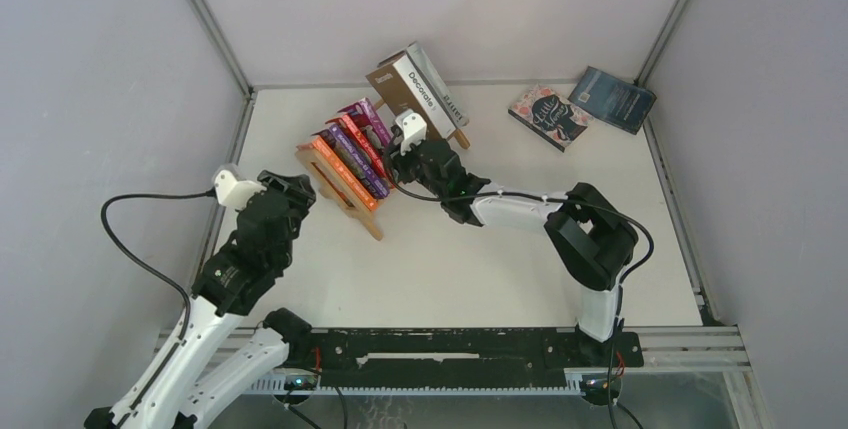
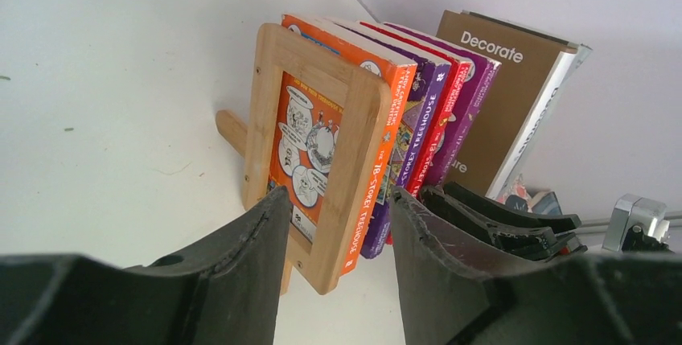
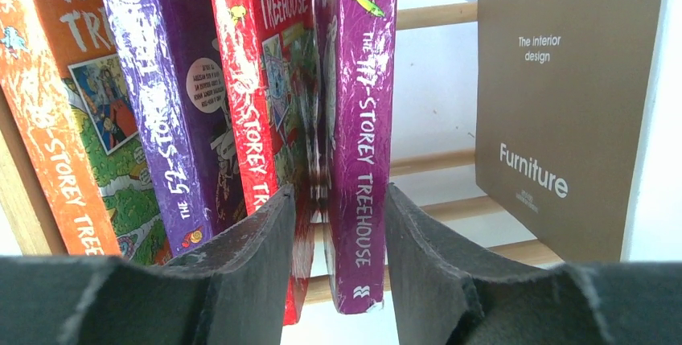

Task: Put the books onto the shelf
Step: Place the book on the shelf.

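Observation:
My gripper will push the magenta-purple book (image 1: 376,122) sideways, and it will slide upright against the red one, because a gap (image 3: 322,208) shows between the red and magenta-purple books.
The wooden shelf (image 1: 366,219) stands at the table's back left, holding an orange book (image 3: 48,144), a purple one (image 3: 173,120), a red one (image 3: 257,80) and a magenta-purple one (image 3: 366,120) upright. A thick brown book (image 1: 388,84) and a grey-white book (image 1: 442,91) lean at its far end. My right gripper (image 3: 339,192) is open, its fingers straddling the magenta-purple book's spine with a slight gap. My left gripper (image 2: 338,196) is open near the shelf's near end frame (image 2: 366,120), which is still beyond the fingertips, with nothing between the fingers.
Two more books lie flat at the back right: a pink-and-white illustrated one (image 1: 547,116) and a dark blue one (image 1: 612,99). Grey walls enclose the table on three sides. The right arm (image 1: 590,234) reaches across the middle of the table.

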Action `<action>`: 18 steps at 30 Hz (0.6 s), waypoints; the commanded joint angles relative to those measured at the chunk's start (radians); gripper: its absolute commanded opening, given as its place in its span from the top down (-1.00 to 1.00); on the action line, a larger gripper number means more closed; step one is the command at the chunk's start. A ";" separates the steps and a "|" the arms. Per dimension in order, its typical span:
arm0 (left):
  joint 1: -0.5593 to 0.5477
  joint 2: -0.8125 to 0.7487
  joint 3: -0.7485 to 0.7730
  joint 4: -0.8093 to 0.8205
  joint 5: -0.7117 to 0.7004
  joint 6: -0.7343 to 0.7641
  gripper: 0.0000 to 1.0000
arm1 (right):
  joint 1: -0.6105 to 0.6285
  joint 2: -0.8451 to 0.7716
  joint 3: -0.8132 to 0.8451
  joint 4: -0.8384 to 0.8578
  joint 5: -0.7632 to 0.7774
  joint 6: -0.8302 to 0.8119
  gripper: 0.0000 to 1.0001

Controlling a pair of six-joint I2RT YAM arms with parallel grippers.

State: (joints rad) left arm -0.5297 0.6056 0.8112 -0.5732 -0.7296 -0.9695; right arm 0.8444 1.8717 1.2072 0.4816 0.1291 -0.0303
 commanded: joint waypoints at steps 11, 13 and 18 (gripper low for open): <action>0.008 -0.006 0.038 0.026 -0.040 -0.006 0.02 | -0.018 -0.101 0.058 0.008 -0.025 0.026 0.06; 0.008 0.001 0.040 0.023 -0.043 -0.006 0.04 | -0.020 -0.114 0.059 0.014 -0.010 0.026 0.21; 0.008 0.019 0.026 0.031 -0.046 -0.015 0.09 | -0.052 -0.128 0.087 -0.004 -0.003 0.026 0.68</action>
State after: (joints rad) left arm -0.5285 0.6140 0.8116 -0.5735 -0.7441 -0.9699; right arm 0.8230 1.7973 1.2266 0.4522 0.1108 -0.0151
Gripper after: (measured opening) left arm 0.461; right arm 0.231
